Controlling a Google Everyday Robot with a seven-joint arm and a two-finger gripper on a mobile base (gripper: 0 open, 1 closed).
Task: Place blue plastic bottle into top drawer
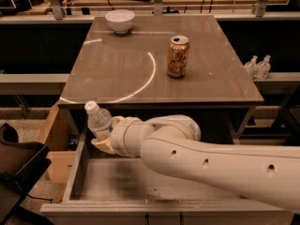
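Note:
My gripper is holding the plastic bottle [97, 119] cap up inside the drawer's side, and it should keep lowering the bottle until the bottle's base touches the drawer's grey bottom [101, 172].
The plastic bottle [97, 120], clear with a white cap, is held tilted over the back left of the open top drawer [77, 168]. My gripper [104, 138] is shut on the bottle's lower body, at the end of the white arm that reaches in from the right. The bottle's lower half is hidden behind the gripper. The drawer's grey floor [140, 184] shows below the arm, and its front rim runs along the bottom of the view.
A grey table [117, 74] stands above the drawer, with a gold soda can [178, 56] and a white bowl [119, 20] on it. Two small bottles [258, 67] stand on a ledge at right. A cardboard box [54, 144] sits left of the drawer.

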